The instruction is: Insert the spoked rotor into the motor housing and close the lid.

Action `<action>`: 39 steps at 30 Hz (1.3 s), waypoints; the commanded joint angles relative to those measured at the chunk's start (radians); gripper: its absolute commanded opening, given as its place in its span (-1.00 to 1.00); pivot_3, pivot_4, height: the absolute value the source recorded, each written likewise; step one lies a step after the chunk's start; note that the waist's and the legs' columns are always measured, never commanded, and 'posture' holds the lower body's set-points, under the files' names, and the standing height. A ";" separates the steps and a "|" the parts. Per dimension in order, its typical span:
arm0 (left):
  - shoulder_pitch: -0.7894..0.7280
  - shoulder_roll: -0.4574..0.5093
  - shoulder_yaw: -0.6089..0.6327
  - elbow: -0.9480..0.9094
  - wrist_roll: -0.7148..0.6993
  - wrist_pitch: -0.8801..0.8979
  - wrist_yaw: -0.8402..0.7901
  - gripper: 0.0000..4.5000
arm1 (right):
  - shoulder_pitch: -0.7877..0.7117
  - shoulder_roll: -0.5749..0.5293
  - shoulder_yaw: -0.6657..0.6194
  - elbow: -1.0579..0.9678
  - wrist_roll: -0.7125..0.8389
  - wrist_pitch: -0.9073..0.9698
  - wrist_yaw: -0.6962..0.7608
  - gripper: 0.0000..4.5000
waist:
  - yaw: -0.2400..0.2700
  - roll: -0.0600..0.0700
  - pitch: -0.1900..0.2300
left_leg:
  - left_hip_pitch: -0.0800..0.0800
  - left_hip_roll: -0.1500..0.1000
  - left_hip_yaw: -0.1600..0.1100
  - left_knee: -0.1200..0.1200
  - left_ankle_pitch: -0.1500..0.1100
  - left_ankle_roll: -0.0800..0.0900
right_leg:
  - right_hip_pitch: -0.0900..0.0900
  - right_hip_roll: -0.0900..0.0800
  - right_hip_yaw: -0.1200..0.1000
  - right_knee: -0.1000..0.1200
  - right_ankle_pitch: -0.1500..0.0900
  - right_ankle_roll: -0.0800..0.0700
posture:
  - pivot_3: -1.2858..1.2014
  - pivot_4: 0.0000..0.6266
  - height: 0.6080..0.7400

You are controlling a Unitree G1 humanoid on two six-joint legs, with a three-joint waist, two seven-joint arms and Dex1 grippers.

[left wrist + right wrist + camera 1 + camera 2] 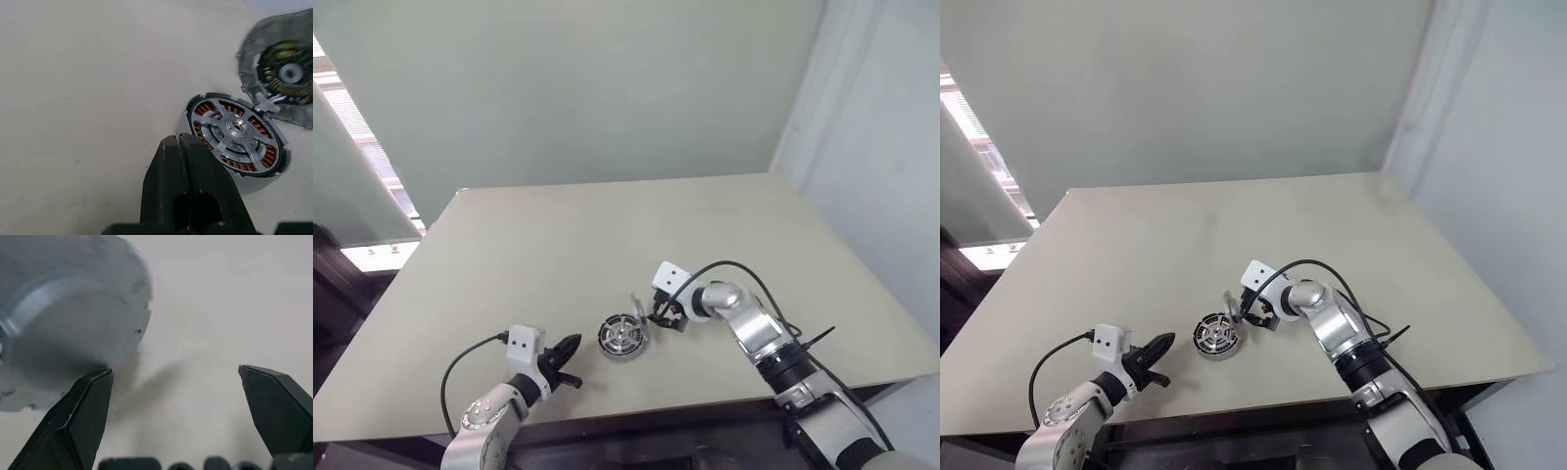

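The tilted lid's raised centre point(68, 328) is facing away from the spoked rotor, so the lid will swing down and lie flat with its centre up when I close it.
The motor housing point(624, 336) lies on the table near the front edge, its copper windings showing. The spoked rotor point(238, 126) sits inside the housing point(254, 178), silver spokes over the windings. The grey lid point(635, 305) stands tilted up at the housing's far right edge. My right gripper point(661, 311) is open just right of the lid. In the right wrist view the lid point(73, 323) is blurred and lies beyond one finger point(78, 421), not between the two. My left gripper point(570, 354) is shut and empty, a short way left of the housing.
The beige table point(607, 225) stretches far back and to both sides of the parts. Its front edge runs close below both arms. A black cable loops over my right forearm point(754, 333).
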 commanded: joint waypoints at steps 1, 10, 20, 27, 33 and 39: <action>-0.001 0.009 0.007 -0.034 -0.001 -0.015 -0.006 -1.00 | 0.007 0.049 0.019 -0.041 0.024 0.024 -0.012 0.99 | -0.001 0.000 0.000 | 0.000 0.000 0.000 0.000 0.000 0.000 | 0.000 0.000 0.000 0.000 0.000 0.000 | 0.03 -1.00 1.00; 0.015 0.009 0.014 -0.048 -0.004 -0.017 -0.001 -1.00 | 0.018 0.094 0.018 0.012 0.057 -0.004 -0.004 0.99 | 0.003 0.000 0.000 | 0.000 0.000 0.000 0.000 0.000 0.000 | 0.000 0.000 0.000 0.000 0.000 0.000 | 0.03 -1.00 1.00; 0.001 0.008 0.011 -0.040 -0.002 -0.015 0.002 -1.00 | -0.025 0.056 -0.082 0.002 0.229 0.030 0.136 0.99 | 0.003 0.000 0.000 | 0.000 0.000 -0.001 0.000 0.000 0.000 | 0.000 0.000 -0.001 0.000 0.000 0.000 | 0.03 -1.00 1.00; -0.012 0.007 0.008 -0.030 -0.001 -0.017 -0.002 -1.00 | -0.010 0.067 -0.088 0.028 0.271 -0.028 0.166 0.99 | 0.002 0.000 0.000 | 0.000 0.000 0.000 0.000 0.000 0.000 | 0.000 0.000 0.000 0.000 0.000 0.000 | 0.03 -1.00 1.00; -0.007 0.013 0.012 -0.037 -0.002 -0.014 -0.005 -1.00 | 0.001 0.097 -0.075 0.093 0.264 -0.078 0.175 0.99 | 0.002 0.000 0.000 | 0.000 0.000 0.000 0.000 0.000 0.000 | 0.000 0.000 -0.001 0.000 0.000 0.000 | 0.03 -1.00 1.00; 0.008 0.022 0.018 -0.052 -0.007 -0.010 -0.005 -1.00 | -0.008 0.118 -0.056 0.191 0.232 -0.150 0.155 0.99 | 0.002 0.000 0.000 | 0.000 0.000 -0.001 0.000 0.000 0.000 | 0.000 0.000 -0.001 0.000 0.000 0.000 | 0.03 -1.00 1.00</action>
